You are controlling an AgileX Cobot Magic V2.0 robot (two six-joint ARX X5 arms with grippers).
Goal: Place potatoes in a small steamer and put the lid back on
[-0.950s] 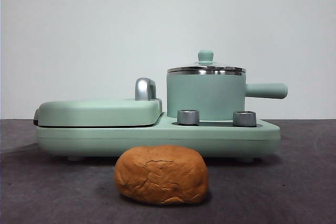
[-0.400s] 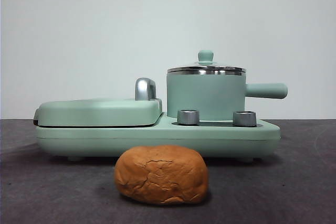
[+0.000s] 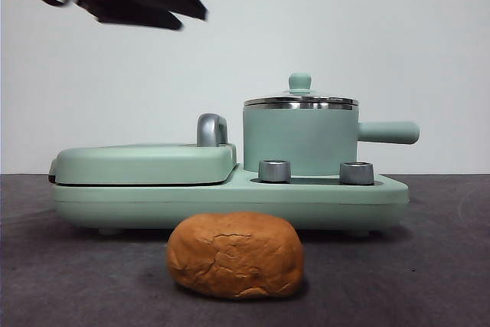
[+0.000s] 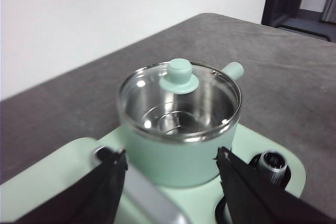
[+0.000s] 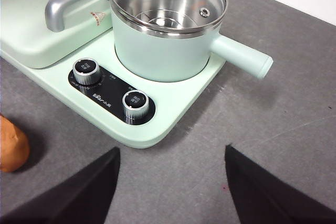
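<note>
I expect the glass lid (image 3: 300, 94) to come off in one piece and leave the pot behind when I lift, because the steel rim (image 3: 302, 101) just rests along the pot's edge.
The bread roll (image 3: 235, 256), a golden-brown cracked lump, lies on the table in front of the appliance; its edge also shows in the right wrist view (image 5: 10, 145). The mint-green steamer pot (image 3: 300, 139) stands on the base with the glass lid (image 3: 301, 102) on it, knob (image 3: 299, 82) on top. My left gripper (image 3: 191, 21) is high at the upper left, above the grill plate. In the left wrist view it (image 4: 170, 156) is open, with the pot (image 4: 157, 153) and lid knob (image 4: 178, 74) just ahead. My right gripper (image 5: 172, 150) is open over the table, near the dials.
The flat hinged grill plate (image 3: 145, 162) with a steel handle (image 3: 211, 129) sits left of the pot on the same green base (image 3: 230, 198). Two dials (image 3: 275, 171) face up along the base's front edge. The pot's side handle (image 3: 389, 132) sticks out to the right.
The left arm has come in from the top left corner, moving right and a little lower towards the pot. The bread roll, pot and lid have not moved.
</note>
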